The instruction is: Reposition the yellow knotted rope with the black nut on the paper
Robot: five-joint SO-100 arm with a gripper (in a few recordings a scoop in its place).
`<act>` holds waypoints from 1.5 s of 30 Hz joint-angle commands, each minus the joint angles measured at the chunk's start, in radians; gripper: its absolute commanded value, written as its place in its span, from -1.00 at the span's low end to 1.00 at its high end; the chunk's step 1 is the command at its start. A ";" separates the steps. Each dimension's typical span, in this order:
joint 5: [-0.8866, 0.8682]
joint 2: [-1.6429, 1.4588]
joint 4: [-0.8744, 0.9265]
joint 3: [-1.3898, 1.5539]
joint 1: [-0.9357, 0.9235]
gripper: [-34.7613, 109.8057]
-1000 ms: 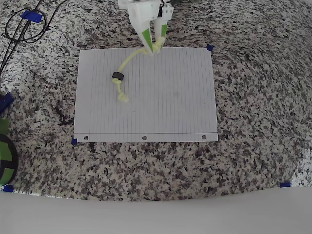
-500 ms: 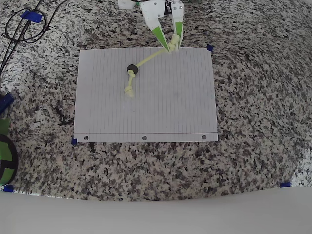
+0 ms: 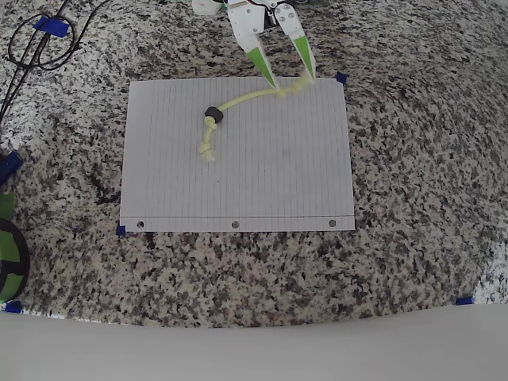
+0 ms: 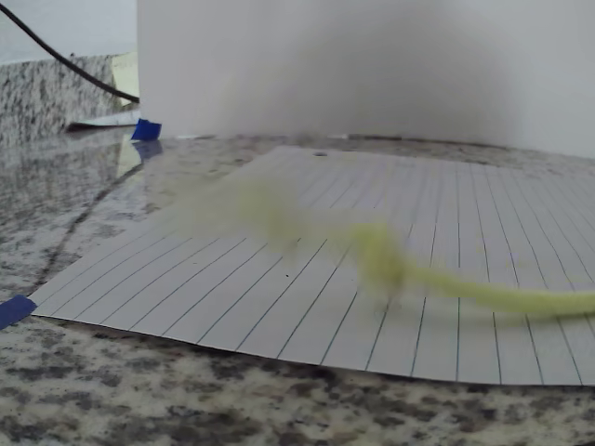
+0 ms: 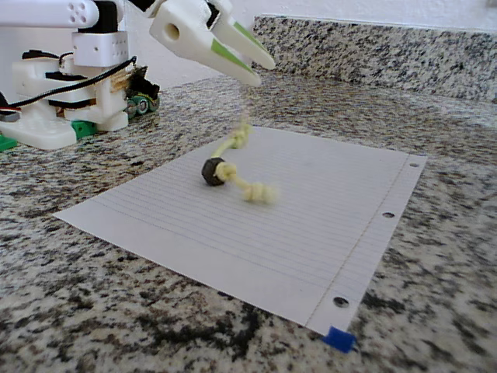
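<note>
I can see that the rope bends sharply beside the black nut. I expect its short knotted end (image 3: 207, 148) to swing out into a gentle arc when I move it.
The paper (image 3: 262, 175) lies flat on the granite counter. On its upper left part rests the yellow knotted rope (image 3: 250, 98), threaded through the black nut (image 3: 213, 115). One knotted end points down the sheet; the other reaches the top edge, just under my gripper (image 3: 293, 81). My gripper is open, its green-tipped fingers spread on either side of that end and holding nothing. In the fixed view the gripper (image 5: 262, 71) hovers above the rope (image 5: 248, 189) and nut (image 5: 212, 171). The wrist view shows the blurred rope (image 4: 381, 260) on the paper (image 4: 232, 288).
Black cables (image 3: 40, 40) coil at the counter's top left. Blue tape marks (image 3: 341, 78) sit at the paper's corners and further out. A green and black object (image 3: 8, 254) lies at the left edge. The arm's white base (image 5: 62, 101) stands behind the paper.
My gripper dragged the rope's upper end to the right, pulling the nut along, then opened and let go. The released end now lies near the paper's top edge.
</note>
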State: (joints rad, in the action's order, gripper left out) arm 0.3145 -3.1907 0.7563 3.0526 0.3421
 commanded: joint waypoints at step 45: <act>0.112 0.930 0.138 -0.434 0.144 -0.52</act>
State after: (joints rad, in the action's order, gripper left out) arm 0.4203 -2.3102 0.9050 2.6676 0.4740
